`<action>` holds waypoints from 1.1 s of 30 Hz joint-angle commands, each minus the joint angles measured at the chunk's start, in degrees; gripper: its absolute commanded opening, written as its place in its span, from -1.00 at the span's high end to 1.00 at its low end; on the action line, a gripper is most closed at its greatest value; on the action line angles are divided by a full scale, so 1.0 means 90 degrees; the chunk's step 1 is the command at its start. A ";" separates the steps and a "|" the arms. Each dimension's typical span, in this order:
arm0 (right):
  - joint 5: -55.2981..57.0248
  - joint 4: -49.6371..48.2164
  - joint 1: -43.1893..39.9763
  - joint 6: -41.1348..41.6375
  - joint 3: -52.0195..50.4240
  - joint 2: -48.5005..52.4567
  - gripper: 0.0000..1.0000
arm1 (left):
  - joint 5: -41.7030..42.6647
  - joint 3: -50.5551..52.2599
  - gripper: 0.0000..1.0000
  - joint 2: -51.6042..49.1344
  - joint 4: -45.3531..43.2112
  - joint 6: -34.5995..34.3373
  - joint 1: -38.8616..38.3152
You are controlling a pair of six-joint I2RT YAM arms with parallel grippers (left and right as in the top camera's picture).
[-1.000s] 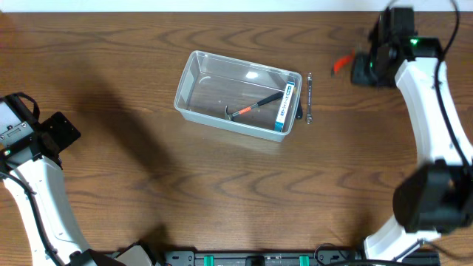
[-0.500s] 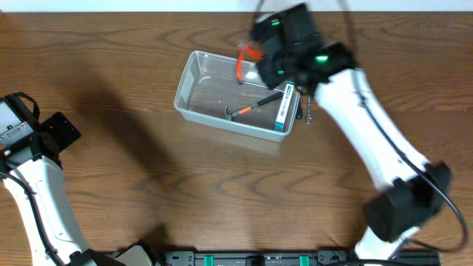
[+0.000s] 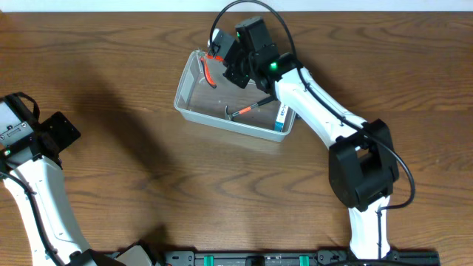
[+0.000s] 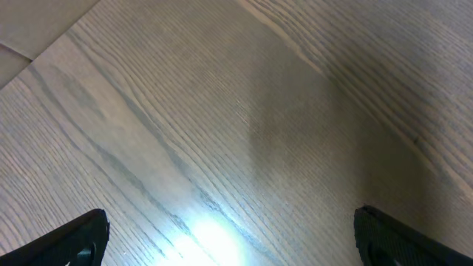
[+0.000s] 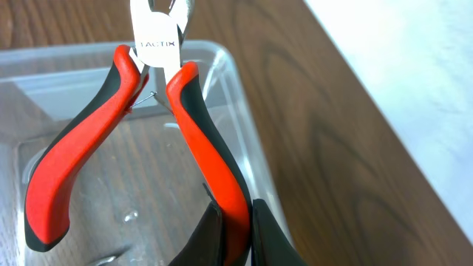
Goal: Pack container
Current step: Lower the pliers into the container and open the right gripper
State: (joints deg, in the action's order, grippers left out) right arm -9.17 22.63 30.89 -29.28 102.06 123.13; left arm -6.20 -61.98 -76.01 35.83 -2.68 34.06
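Observation:
My right gripper should continue to lower the red-and-black pliers (image 3: 208,73), which are over the container's empty end (image 3: 201,91) and clear of the hammer, and let go of them there.
The clear plastic container (image 3: 194,83) sits at the table's upper middle. Inside it lie a small red-handled hammer (image 3: 249,108) and a blue-and-white box (image 3: 283,116). My right gripper (image 3: 225,65) is shut on one handle of red-and-black pliers (image 3: 210,68) and holds them above the container's far left part. In the right wrist view the pliers (image 5: 185,111) hang over the container (image 5: 244,155), the fingers (image 5: 235,236) clamped on the right handle. My left gripper (image 4: 229,236) is open and empty over bare table at the far left.
The left arm (image 3: 29,148) stands at the table's left edge. The right arm (image 3: 325,118) reaches from the front right across to the container. The table's far edge shows in the right wrist view (image 5: 384,66).
My right gripper has carried the pliers from the far right of the table leftward to above the container's left part. The left arm has not moved.

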 commanded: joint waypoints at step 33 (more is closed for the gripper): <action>0.0243 0.3211 -0.1513 0.1265 0.0019 -0.2960 -0.99 | 0.0015 -0.0087 -0.96 -0.0044 0.0019 0.0104 0.0029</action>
State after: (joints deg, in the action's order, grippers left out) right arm -8.10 48.42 22.06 -21.19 102.43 96.71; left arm -6.20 -61.98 -76.01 35.83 -2.68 34.06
